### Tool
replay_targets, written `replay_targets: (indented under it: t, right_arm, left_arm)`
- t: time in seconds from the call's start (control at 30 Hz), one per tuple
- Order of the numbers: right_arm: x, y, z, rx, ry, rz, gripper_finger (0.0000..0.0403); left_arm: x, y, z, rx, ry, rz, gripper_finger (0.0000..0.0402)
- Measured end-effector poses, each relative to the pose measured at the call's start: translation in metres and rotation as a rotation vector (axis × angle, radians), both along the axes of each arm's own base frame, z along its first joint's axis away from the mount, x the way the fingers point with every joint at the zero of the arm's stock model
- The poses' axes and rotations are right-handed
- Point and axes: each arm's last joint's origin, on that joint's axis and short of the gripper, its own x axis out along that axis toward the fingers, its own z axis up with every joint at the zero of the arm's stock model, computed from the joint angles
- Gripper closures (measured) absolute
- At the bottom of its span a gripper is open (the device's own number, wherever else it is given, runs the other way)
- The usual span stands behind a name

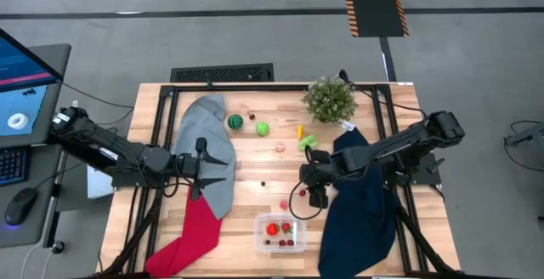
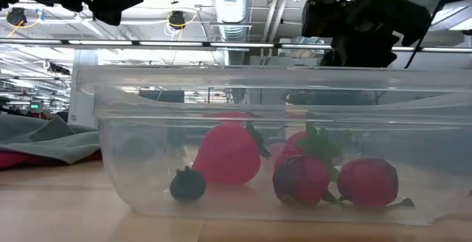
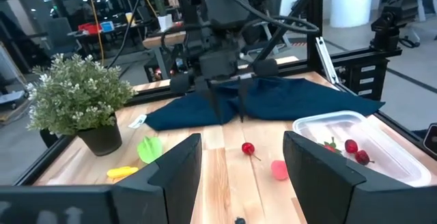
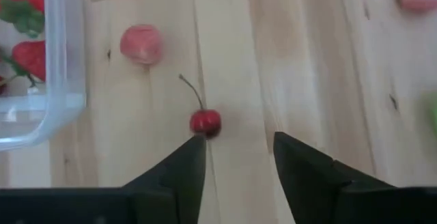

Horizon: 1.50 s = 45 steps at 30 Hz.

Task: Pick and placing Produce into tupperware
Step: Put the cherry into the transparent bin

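Note:
I should center my right gripper's open fingers over the cherry before closing them, because the cherry is in front of one finger and far from my left gripper.
The clear tupperware sits near the table's near edge and holds red strawberries and a dark berry. My right gripper is open and points down over a small red cherry lying on the wood beside the tupperware's wall. The cherry is just ahead of one fingertip, apart from it. A pink ball lies nearby. The striped melon, a green ball, a yellow piece and a green leaf piece rest farther back. My left gripper waits open over the grey cloth.
A potted plant stands at the far right of the table. A navy cloth lies under my right arm, and grey and red cloths lie on the left. Bare wood stretches between the arms.

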Motion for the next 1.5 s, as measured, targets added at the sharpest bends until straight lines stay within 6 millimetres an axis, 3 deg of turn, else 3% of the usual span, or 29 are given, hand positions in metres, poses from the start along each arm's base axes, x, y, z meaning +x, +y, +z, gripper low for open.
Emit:
replay_targets:
  t: [0.23, 0.73, 0.93, 1.5]
  right_arm:
    - [0.011, 0.003, -0.017, -0.009, 0.005, 0.064, 0.0222]
    - [0.023, 0.003, -0.011, -0.052, -0.143, 0.132, 0.0256]
    - [0.025, 0.004, -0.03, -0.059, -0.063, 0.138, 0.0261]
    - [0.03, 0.012, -0.05, -0.009, -0.017, 0.154, 0.027]
  left_arm:
    - [0.0, 0.0, 0.0, -0.004, 0.001, 0.001, 0.0203]
    - [0.0, 0.0, -0.002, -0.045, 0.02, 0.008, 0.0203]
    - [0.0, 0.0, 0.001, -0.035, -0.01, 0.009, 0.0203]
    - [-0.001, 0.001, 0.002, -0.035, -0.01, 0.015, 0.0203]
